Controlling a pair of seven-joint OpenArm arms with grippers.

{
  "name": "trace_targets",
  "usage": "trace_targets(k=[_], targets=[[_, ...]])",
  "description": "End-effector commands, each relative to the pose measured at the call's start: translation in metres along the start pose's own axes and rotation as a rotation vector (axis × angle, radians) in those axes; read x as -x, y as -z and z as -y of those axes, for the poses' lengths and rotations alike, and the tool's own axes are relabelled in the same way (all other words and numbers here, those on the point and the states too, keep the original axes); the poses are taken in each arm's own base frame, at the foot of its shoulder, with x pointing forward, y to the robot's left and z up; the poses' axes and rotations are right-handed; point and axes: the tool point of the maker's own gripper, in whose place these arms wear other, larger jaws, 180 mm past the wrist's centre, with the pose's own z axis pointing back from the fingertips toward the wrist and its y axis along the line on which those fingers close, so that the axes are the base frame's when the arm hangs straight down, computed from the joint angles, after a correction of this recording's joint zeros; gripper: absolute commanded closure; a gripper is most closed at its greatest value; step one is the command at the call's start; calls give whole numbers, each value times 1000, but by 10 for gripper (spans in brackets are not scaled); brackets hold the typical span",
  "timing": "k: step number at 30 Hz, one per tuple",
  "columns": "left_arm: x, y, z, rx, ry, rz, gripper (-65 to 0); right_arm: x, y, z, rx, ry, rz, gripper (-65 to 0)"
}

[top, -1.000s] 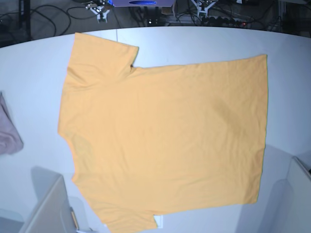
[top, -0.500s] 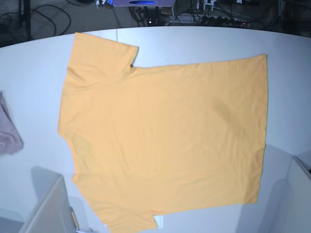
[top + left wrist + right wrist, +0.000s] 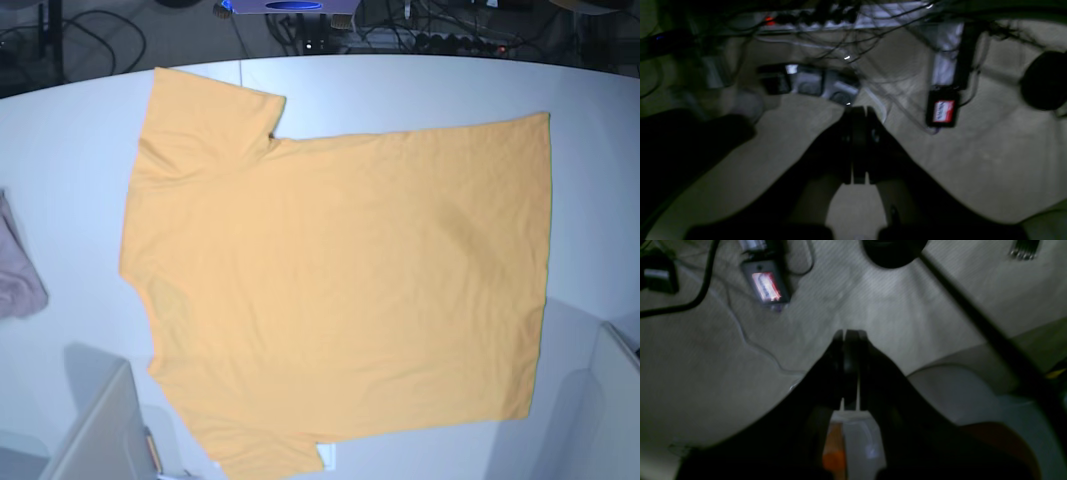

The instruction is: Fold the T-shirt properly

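Note:
The T-shirt's hem corner [image 3: 541,121] closest to the cables is lying flat and free, so I should keep moving my left gripper toward that corner and open its fingers there.
The orange-yellow T-shirt [image 3: 340,290] lies spread flat on the white table [image 3: 420,90] in the base view, neck end to the left, hem to the right, one sleeve at the top left and the other at the bottom edge. Neither gripper shows in the base view. In the left wrist view my left gripper [image 3: 858,115] is shut with nothing in it, hanging over the dim floor. My right gripper [image 3: 850,336] is likewise shut and empty in the right wrist view, above the floor.
A pinkish-mauve cloth [image 3: 18,270] lies at the table's left edge. Grey box corners stand at the bottom left [image 3: 100,430] and bottom right [image 3: 615,400]. Cables and a power brick [image 3: 940,111] lie on the floor beyond the table's far edge.
The gripper tips that showed beyond the table's far edge a second ago have drawn out of the base view. The T-shirt has not moved.

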Motion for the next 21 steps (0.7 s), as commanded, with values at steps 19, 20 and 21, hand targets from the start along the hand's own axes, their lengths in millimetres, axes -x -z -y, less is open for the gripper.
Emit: trace_targets(k=[19,20,21], targets=[[-68,-116,-29,-33,26,311,0,-70,-132,58,149,135,236,0],[-75,-123,-34,-44,27,331,0,-76,-141,64,165,150,249,0],[-80,-130,-37,-51,26,348,0,-84,-151,68,179,164,270,0]])
